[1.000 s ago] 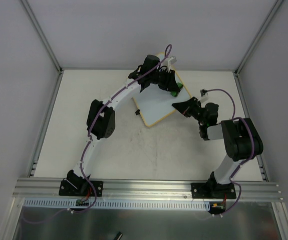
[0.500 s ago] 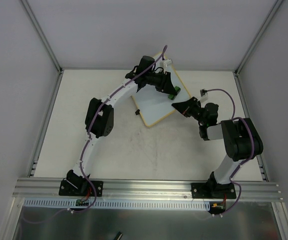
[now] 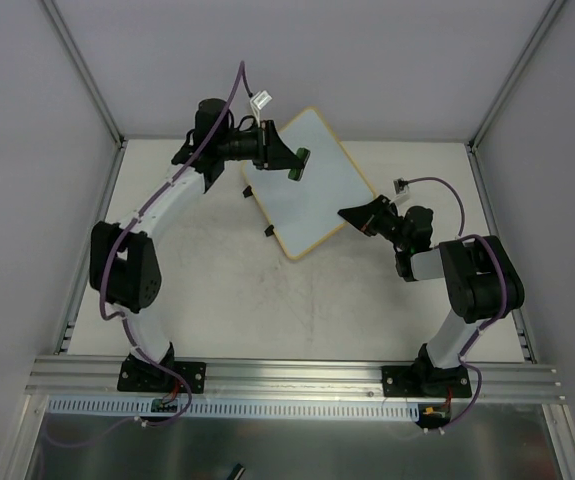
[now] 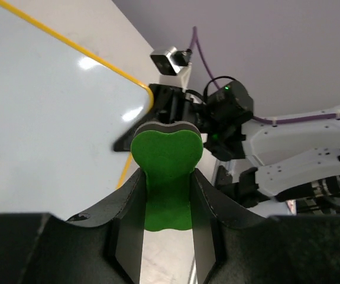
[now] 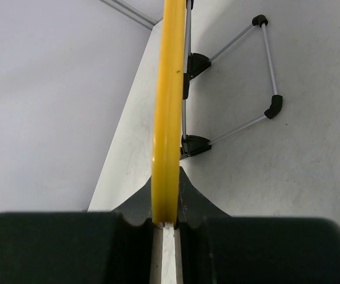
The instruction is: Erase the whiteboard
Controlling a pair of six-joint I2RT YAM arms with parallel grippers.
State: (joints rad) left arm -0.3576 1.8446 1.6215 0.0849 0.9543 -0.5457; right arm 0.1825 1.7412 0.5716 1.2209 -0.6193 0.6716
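The whiteboard (image 3: 312, 205) is clean, and there is open table (image 3: 229, 252) beside its black clips. My left gripper keeps carrying the green eraser to that spot and lets go once the eraser lies flat.
The whiteboard (image 3: 307, 185) is a white board with a thin yellow frame, lying tilted at the back middle of the table, with no marks showing on it. My right gripper (image 3: 350, 216) is shut on its right edge; the right wrist view shows the yellow frame (image 5: 168, 106) edge-on between the jaws, with a wire stand (image 5: 258, 71) under the board. My left gripper (image 3: 293, 163) is shut on the green eraser (image 3: 299, 162), held over the board's upper left part. In the left wrist view the eraser (image 4: 167, 171) sits between the fingers, the board (image 4: 45, 112) to the left.
Two black clips (image 3: 257, 210) sit on the board's left edge. Grey walls with metal posts close in the table on three sides. An aluminium rail (image 3: 297, 375) runs along the near edge, holding both arm bases.
My left arm has swung left and back, carrying the eraser from the board's right part to its upper left. The board has shifted slightly. The right gripper has stayed on the board's edge.
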